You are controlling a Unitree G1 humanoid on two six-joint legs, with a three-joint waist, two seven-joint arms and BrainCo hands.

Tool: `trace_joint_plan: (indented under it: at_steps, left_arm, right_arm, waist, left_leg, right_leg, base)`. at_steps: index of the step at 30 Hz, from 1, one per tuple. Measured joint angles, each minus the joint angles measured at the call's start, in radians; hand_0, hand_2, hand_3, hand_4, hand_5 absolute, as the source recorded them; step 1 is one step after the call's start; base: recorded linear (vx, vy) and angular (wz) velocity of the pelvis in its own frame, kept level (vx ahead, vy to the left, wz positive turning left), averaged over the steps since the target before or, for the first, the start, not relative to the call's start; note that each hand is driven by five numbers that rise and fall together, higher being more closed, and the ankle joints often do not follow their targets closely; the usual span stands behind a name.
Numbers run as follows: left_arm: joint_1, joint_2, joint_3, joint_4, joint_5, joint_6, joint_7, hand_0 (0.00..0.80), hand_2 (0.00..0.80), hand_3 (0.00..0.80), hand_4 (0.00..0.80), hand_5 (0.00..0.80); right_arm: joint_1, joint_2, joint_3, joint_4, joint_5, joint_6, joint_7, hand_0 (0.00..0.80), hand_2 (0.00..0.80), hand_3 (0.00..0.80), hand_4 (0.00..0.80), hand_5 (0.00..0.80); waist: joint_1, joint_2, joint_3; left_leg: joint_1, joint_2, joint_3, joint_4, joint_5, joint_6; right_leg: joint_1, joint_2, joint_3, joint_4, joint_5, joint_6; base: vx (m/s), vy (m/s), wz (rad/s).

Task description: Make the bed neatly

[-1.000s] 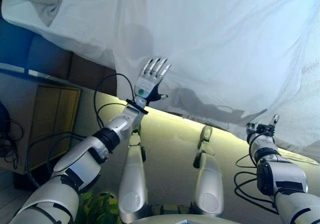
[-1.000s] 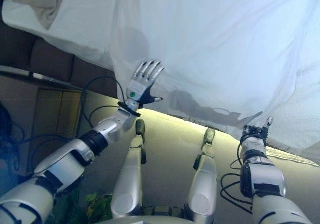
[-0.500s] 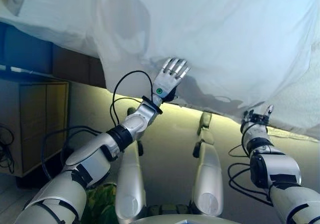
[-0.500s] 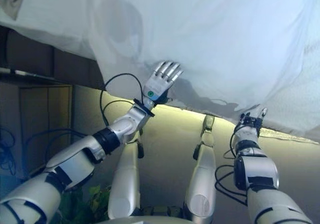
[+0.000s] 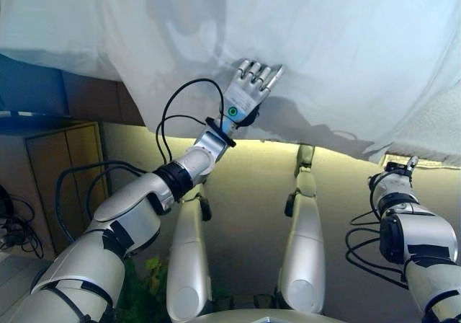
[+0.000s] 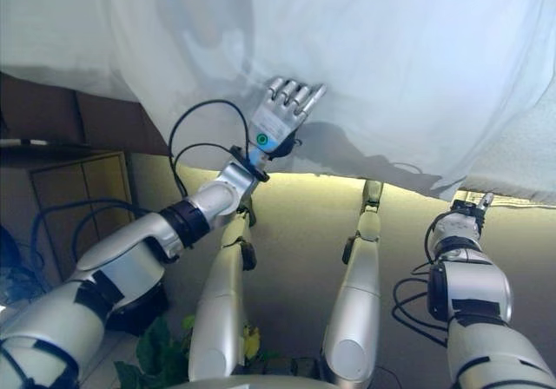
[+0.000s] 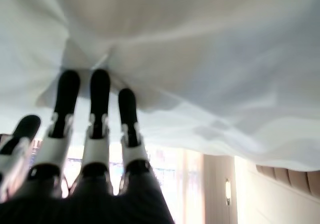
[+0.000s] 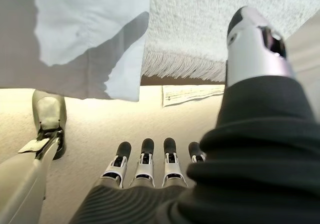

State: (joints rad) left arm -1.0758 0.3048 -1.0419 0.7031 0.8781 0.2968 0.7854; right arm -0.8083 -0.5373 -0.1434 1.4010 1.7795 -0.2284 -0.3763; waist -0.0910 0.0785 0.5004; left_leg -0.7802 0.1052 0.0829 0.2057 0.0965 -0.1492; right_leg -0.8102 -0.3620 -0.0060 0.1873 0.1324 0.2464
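I expect the sheet to gather into long folds and trail a drooping point when I pull, because the sheet's corner [image 5: 370,152] hangs loose past the bed's side.
A white sheet [image 5: 324,49] hangs over the bed's side and fills the upper part of both eye views. My left hand [image 5: 248,92] is raised against it, open, with bent fingers [image 7: 100,99] pressing into the cloth near a bunched fold. My right hand [image 5: 395,182] is low at the right, just under the sheet's hem and apart from it. In the right wrist view its fingers [image 8: 145,176] are straight and hold nothing, with the sheet's corner [image 8: 90,29] hanging above them.
A white textured blanket with a fringe [image 8: 200,29] hangs beside the sheet at the right. A wooden cabinet [image 5: 65,171] stands at the left below the dark bed frame [image 5: 86,96]. Beige carpet [image 5: 245,193] lies below, with a paper [image 8: 192,94] on it and green leaves [image 5: 144,287] close by.
The whole view has shifted. My left hand has slid higher and to the right on the sheet. My right hand has moved to the right, below the hem.
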Motion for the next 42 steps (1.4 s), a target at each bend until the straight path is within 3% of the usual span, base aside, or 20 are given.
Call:
trace_joint_plan:
  at_steps: [6,11,12,13,14,15,33,39,42]
  left_arm:
    - [-0.035,0.001,-0.002,-0.033,-0.042,0.063,-0.018,0.000,0.000,0.000,0.000,0.000]
    - [-0.052,-0.002,-0.010,-0.041,-0.071,0.103,-0.049,0.000,0.000,0.000,0.000,0.000]
    - [-0.058,-0.002,-0.017,-0.041,-0.073,0.111,-0.059,0.110,0.110,0.110,0.110,0.110]
    - [-0.063,-0.002,-0.021,-0.041,-0.076,0.114,-0.070,0.455,0.455,0.455,0.455,0.455]
    - [-0.066,-0.002,-0.024,-0.041,-0.077,0.119,-0.080,0.718,0.718,0.718,0.718,0.718]
    - [-0.066,-0.002,-0.024,-0.041,-0.078,0.123,-0.087,0.800,0.800,0.800,0.800,0.800]
    - [-0.082,-0.010,-0.028,-0.038,-0.112,0.126,-0.107,0.800,0.800,0.800,0.800,0.800]
    - [-0.055,-0.009,-0.017,-0.005,-0.225,0.047,-0.069,0.800,0.800,0.800,0.800,0.800]
    - [0.006,-0.012,0.026,0.008,-0.268,0.001,-0.060,0.800,0.800,0.800,0.800,0.800]
  right_arm:
    - [0.010,-0.004,-0.004,0.001,0.009,0.000,0.007,0.000,0.000,0.000,0.000,0.000]
    - [0.010,-0.016,-0.005,-0.001,0.011,0.000,0.026,0.000,0.000,0.000,0.000,0.000]
    - [0.010,-0.020,-0.005,-0.001,0.011,0.000,0.032,0.000,0.000,0.000,0.000,0.000]
    - [0.009,-0.025,-0.005,-0.002,0.011,0.000,0.038,0.000,0.000,0.000,0.000,0.000]
    - [0.009,-0.027,-0.005,-0.002,0.011,0.000,0.043,0.000,0.000,0.000,0.000,0.000]
    - [0.010,-0.028,-0.005,-0.002,0.011,0.000,0.047,0.000,0.000,0.000,0.000,0.000]
    - [0.007,-0.026,-0.002,-0.009,0.010,-0.004,0.101,0.000,0.000,0.000,0.000,0.000]
    - [0.031,-0.023,-0.004,-0.007,0.010,-0.004,0.136,0.000,0.000,0.000,0.000,0.000]
    - [0.059,-0.016,-0.005,-0.006,0.011,-0.003,0.157,0.000,0.000,0.000,0.000,0.000]
  waist:
    - [-0.008,0.060,0.001]
    - [-0.009,0.073,0.001]
    - [-0.008,0.074,0.001]
    - [-0.008,0.075,0.001]
    - [-0.010,0.078,0.001]
    - [-0.012,0.081,0.000]
    - [-0.015,0.093,-0.001]
    - [-0.016,0.093,0.000]
    - [-0.030,0.092,0.000]
  left_leg:
    - [-0.003,-0.010,0.026,-0.022,0.004,0.005]
    - [-0.004,-0.014,0.040,-0.034,0.004,0.005]
    - [-0.004,-0.015,0.044,-0.037,0.004,0.005]
    - [-0.004,-0.016,0.047,-0.041,0.004,0.005]
    - [-0.005,-0.017,0.049,-0.042,0.005,0.005]
    - [-0.005,-0.018,0.049,-0.043,0.005,0.005]
    - [-0.002,-0.023,0.052,-0.039,0.005,0.006]
    - [0.033,-0.020,0.050,-0.024,0.005,0.006]
    - [0.097,-0.016,0.047,-0.025,0.004,0.006]
  right_leg:
    - [-0.037,-0.009,0.028,0.000,0.004,0.004]
    - [-0.057,-0.011,0.041,0.001,0.004,0.004]
    - [-0.063,-0.012,0.047,0.002,0.004,0.004]
    - [-0.067,-0.012,0.051,0.002,0.005,0.005]
    - [-0.070,-0.012,0.052,0.002,0.005,0.006]
    - [-0.071,-0.013,0.052,0.001,0.005,0.006]
    - [-0.077,-0.018,0.054,0.015,0.005,0.005]
    - [-0.040,-0.018,0.050,0.029,0.003,0.003]
    - [0.028,-0.017,0.035,0.034,-0.002,0.000]
  base:
    - [-0.004,0.072,-0.07]
    - [-0.005,0.036,-0.06]
    - [0.030,0.036,-0.07]
    - [0.012,0.037,-0.05]
    - [0.015,0.036,-0.03]
    - [0.000,0.000,0.00]
    - [0.009,0.000,0.00]
    - [0.025,-0.036,-0.01]
    - [0.029,-0.049,-0.01]
